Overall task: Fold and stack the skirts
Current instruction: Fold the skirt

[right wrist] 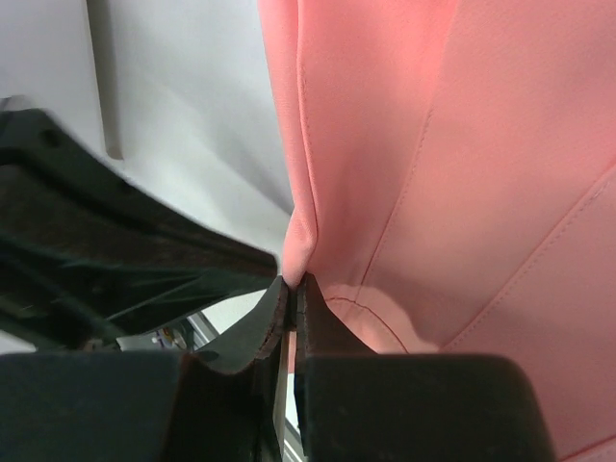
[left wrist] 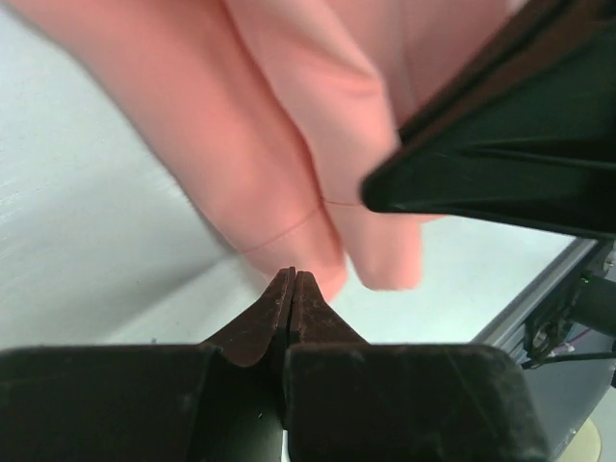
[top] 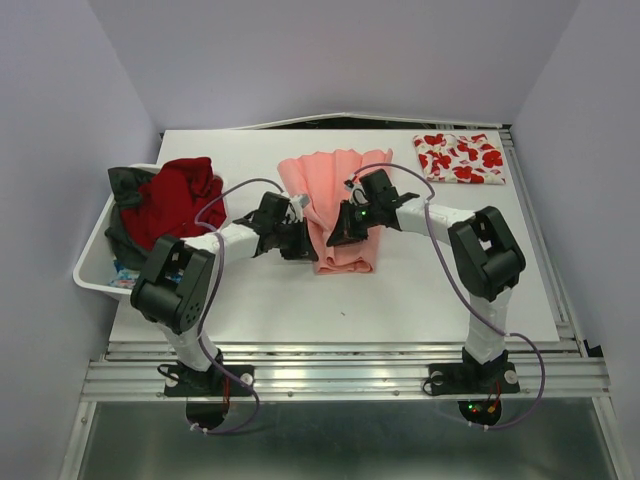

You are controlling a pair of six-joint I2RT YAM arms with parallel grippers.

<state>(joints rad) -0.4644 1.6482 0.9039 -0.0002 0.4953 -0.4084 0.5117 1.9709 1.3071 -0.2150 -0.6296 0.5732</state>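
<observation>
I should keep my left gripper near the skirt's left edge while my right gripper pulls the pinched fold (right wrist: 302, 237) flat, because a deep crease (left wrist: 306, 149) runs down the pink skirt next to my left gripper.
The salmon-pink pleated skirt (top: 335, 205) lies partly folded at the table's middle, its far end fanned out. My left gripper (top: 300, 240) is at its left edge, jaws pressed together with the pink cloth (left wrist: 289, 144) meeting their tip. My right gripper (top: 345, 228) is over the skirt's middle, shut on a pinched fold of the pink cloth (right wrist: 433, 144). Each gripper shows as a dark shape in the other's wrist view. The white skirt with red flowers (top: 460, 158) lies folded flat at the far right corner.
A white bin (top: 95, 262) at the left edge holds a red garment (top: 180, 200) and a dark green one (top: 125, 185). The table's far edge (top: 330, 127) meets the wall; a metal rail (top: 340, 375) runs along the near edge.
</observation>
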